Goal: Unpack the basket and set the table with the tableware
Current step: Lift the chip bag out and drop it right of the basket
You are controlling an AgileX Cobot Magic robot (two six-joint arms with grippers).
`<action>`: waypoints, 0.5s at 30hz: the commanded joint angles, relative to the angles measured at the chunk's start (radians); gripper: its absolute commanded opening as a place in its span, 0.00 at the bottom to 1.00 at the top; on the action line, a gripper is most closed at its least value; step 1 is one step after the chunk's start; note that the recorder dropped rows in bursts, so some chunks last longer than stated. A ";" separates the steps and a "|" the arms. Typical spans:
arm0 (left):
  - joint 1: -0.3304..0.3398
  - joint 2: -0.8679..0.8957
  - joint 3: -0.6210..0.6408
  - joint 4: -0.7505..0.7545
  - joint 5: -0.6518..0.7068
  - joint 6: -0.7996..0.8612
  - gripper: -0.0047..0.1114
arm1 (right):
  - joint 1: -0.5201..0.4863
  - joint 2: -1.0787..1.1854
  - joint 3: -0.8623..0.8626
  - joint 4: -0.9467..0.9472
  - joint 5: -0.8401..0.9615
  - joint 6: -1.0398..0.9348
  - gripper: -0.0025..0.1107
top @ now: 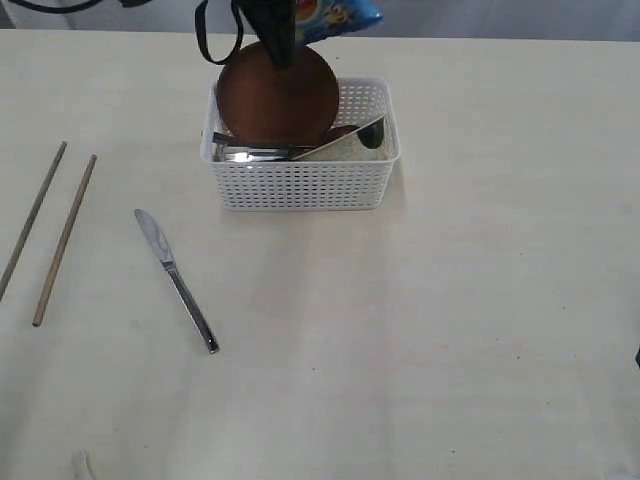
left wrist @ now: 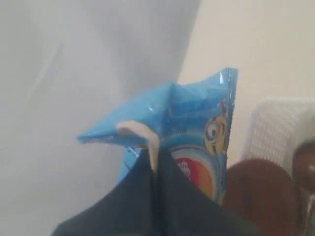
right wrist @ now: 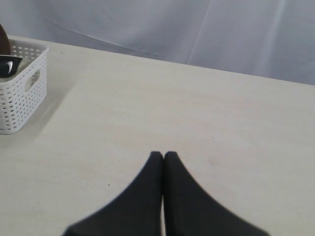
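Observation:
I should move my left gripper toward the open tabletop [top: 495, 188] beside the white basket next and let go there, because the blue chip bag [top: 338, 17] is hanging clear above the basket.
The white basket [top: 300, 185] stands at the back middle of the table [top: 400, 330]. A round brown plate [top: 278, 100] stands on edge inside it, beside steel cutlery [top: 245, 153] and a pale tilted vessel [top: 352, 140]. My left gripper [top: 285, 45] hovers over the plate, shut on a flap of the blue chip bag [left wrist: 197, 118], which hangs above the basket [left wrist: 275, 128]. A steel knife [top: 177, 280] and two wooden chopsticks [top: 35, 215] lie on the table at the left. My right gripper [right wrist: 163, 155] is shut and empty, low over bare tabletop, well away from the basket [right wrist: 22, 93].
A grey cloth backdrop [right wrist: 197, 29] runs behind the table's far edge. The knife and chopsticks take up the left side. The plate [left wrist: 256, 191] shows below the bag in the left wrist view.

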 commanded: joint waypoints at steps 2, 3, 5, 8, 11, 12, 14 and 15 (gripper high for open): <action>-0.090 -0.015 0.005 -0.015 -0.093 -0.148 0.04 | 0.000 -0.004 0.004 -0.006 -0.003 0.001 0.02; -0.110 -0.011 0.005 -0.015 -0.114 -0.158 0.04 | 0.000 -0.004 0.004 -0.006 -0.003 0.001 0.02; -0.155 0.003 0.005 -0.015 -0.176 -0.191 0.04 | 0.000 -0.004 0.004 -0.006 -0.003 0.001 0.02; -0.209 0.043 0.005 -0.015 -0.253 -0.238 0.04 | 0.000 -0.004 0.004 -0.006 -0.003 0.001 0.02; -0.253 0.097 0.005 -0.015 -0.315 -0.303 0.04 | 0.000 -0.004 0.004 -0.006 -0.003 0.001 0.02; -0.268 0.113 0.005 -0.015 -0.331 -0.311 0.04 | 0.000 -0.004 0.004 -0.006 -0.003 0.001 0.02; -0.295 0.153 0.005 -0.015 -0.360 -0.311 0.04 | 0.000 -0.004 0.004 -0.006 -0.003 0.001 0.02; -0.306 0.171 0.005 -0.015 -0.370 -0.311 0.04 | 0.000 -0.004 0.004 -0.006 -0.003 0.001 0.02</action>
